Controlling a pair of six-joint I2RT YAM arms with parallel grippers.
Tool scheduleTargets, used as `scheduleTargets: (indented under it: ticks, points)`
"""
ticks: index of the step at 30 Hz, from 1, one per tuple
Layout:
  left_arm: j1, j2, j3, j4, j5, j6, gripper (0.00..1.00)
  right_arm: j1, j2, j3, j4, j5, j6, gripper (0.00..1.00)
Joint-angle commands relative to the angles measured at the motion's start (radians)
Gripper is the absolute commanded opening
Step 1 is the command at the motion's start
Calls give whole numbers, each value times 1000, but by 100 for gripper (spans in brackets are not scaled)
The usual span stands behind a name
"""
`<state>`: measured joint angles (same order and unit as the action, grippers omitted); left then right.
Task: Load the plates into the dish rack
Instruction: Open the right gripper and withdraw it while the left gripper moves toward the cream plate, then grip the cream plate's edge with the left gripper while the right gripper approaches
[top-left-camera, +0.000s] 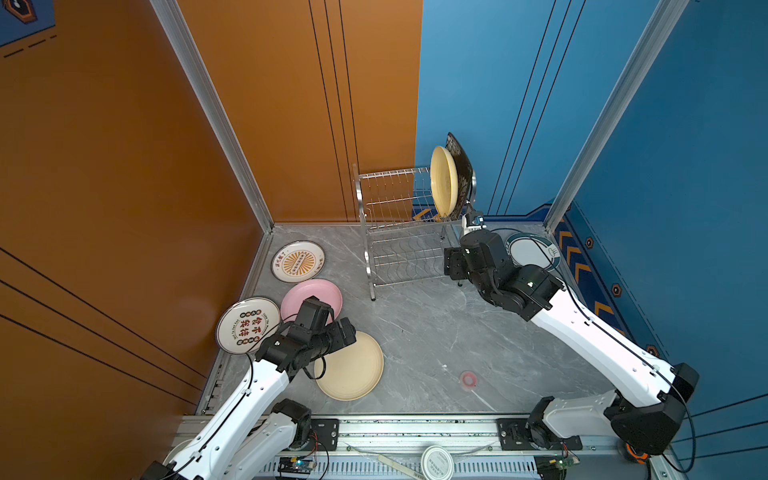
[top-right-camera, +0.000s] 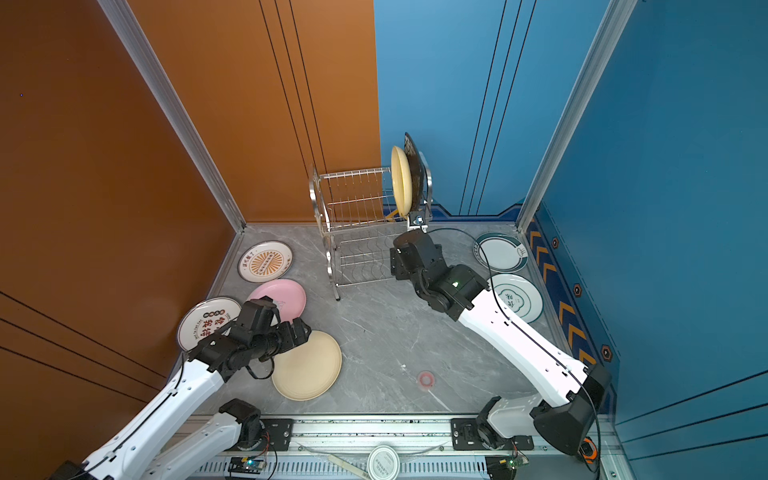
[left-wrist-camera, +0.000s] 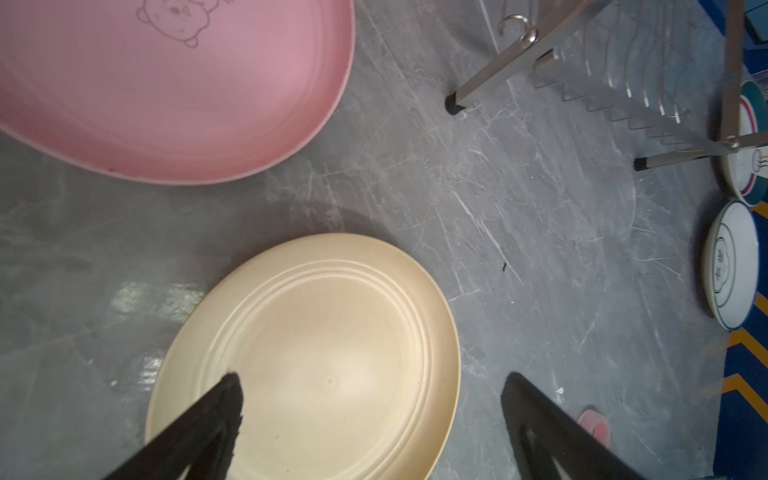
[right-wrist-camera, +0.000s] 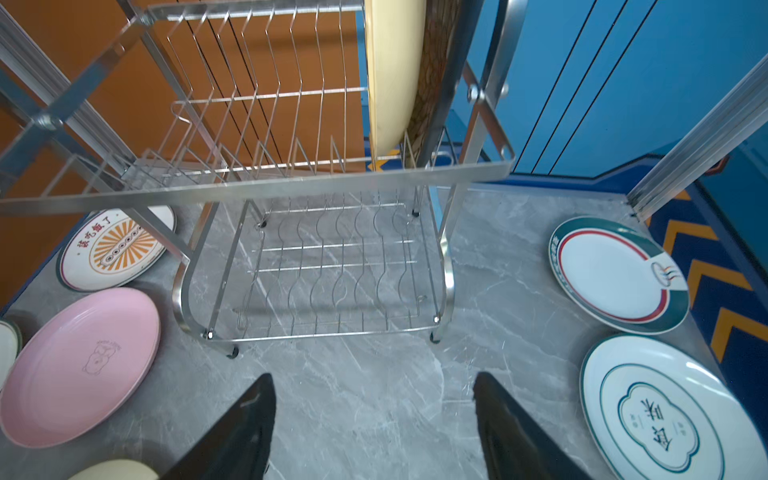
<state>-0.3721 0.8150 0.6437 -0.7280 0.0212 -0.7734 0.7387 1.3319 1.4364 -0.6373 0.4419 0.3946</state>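
Note:
My left gripper should pick up the cream plate (top-left-camera: 353, 369) by its rim (top-right-camera: 276, 382) and pass it over, because the plate is lying flat, far from my right gripper at the rack.
The steel dish rack (top-left-camera: 399, 208) (right-wrist-camera: 291, 178) stands at the back. A cream-yellow plate (top-left-camera: 444, 185) (right-wrist-camera: 390, 83) stands upright at the right end of its top tier. A black floral plate (top-left-camera: 461, 166) stands right behind it. My right gripper (right-wrist-camera: 374, 378) (top-left-camera: 473, 216) is open and empty, just in front of that end of the rack. My left gripper (left-wrist-camera: 374, 380) is open above a cream plate (left-wrist-camera: 332, 353) (top-left-camera: 353, 370) lying flat. One finger is over the plate, the other beyond its rim. A pink plate (top-left-camera: 320, 295) and two orange-print plates (top-left-camera: 298, 262) (top-left-camera: 245, 326) lie on the left. Two teal-rimmed plates (top-right-camera: 500, 251) (top-right-camera: 519, 297) lie on the right.
A small pink ring (top-left-camera: 468, 379) lies on the grey marble table near the front. A round white lid (top-left-camera: 437, 461) rests on the front rail. Orange walls close in the left and back, blue walls the right. My right arm reaches past the teal-rimmed plates.

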Motion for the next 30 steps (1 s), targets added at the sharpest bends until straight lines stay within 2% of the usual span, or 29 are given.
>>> scheduleTargets:
  ticks: [1,10,15,18,22,24,30]
  points:
    - [7,-22,-43,-139,-75,-78,98,-29,-73,-66,-21,-136,69,78]
    - [-8,-96,-140,-194,-135,-226,98,-184,-182,-237,23,-400,75,79]
    - [-11,-21,-145,-193,-134,-237,93,-248,-197,-273,37,-489,55,79]
    - [-7,2,-149,-190,-133,-237,85,-259,-198,-269,40,-496,47,79]
    - [2,-19,-179,-162,-135,-238,67,-268,-187,-265,54,-507,52,79]
    - [7,-29,-190,-148,-126,-237,61,-268,-176,-264,62,-511,55,79]
    - [7,11,-190,-139,-128,-222,57,-268,-125,-246,77,-543,60,79]
